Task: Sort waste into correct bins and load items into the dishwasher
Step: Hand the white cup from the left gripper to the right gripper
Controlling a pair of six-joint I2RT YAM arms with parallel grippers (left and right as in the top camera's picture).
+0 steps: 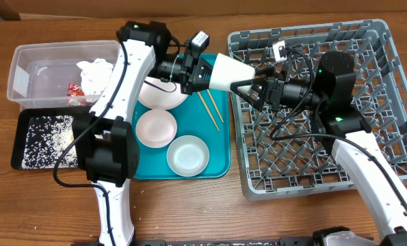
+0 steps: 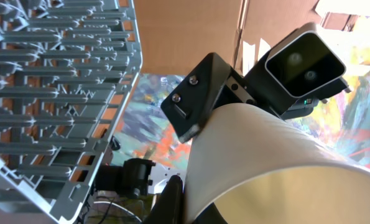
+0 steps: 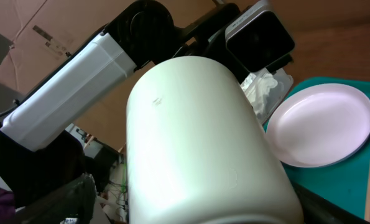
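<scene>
The white cup is held by its rim (image 1: 217,72) in my left gripper, so my right gripper should grab the cup's base end (image 1: 246,75) and put the cup in the dish rack with its opening down.
A small white cup (image 1: 230,72) hangs on its side in the air between my two grippers, above the gap between the teal tray and the grey dish rack (image 1: 367,55). My left gripper (image 1: 208,72) is shut on the cup's rim (image 2: 259,162), with one black finger against its outer wall. My right gripper (image 1: 247,85) is open, its fingers on either side of the cup's base end (image 3: 191,143) with a gap showing. A white plate (image 1: 163,96), a pinkish-white bowl (image 1: 155,128), a grey-green bowl (image 1: 187,155) and two chopsticks (image 1: 211,109) lie on the teal tray.
The clear tub (image 1: 32,72) at the far left holds a white tissue (image 1: 94,72) and a red wrapper (image 1: 74,89). The black tray (image 1: 17,143) in front of it holds rice grains (image 1: 49,140). The teal tray (image 1: 220,154) sits mid-table. The dish rack also shows in the left wrist view (image 2: 48,93).
</scene>
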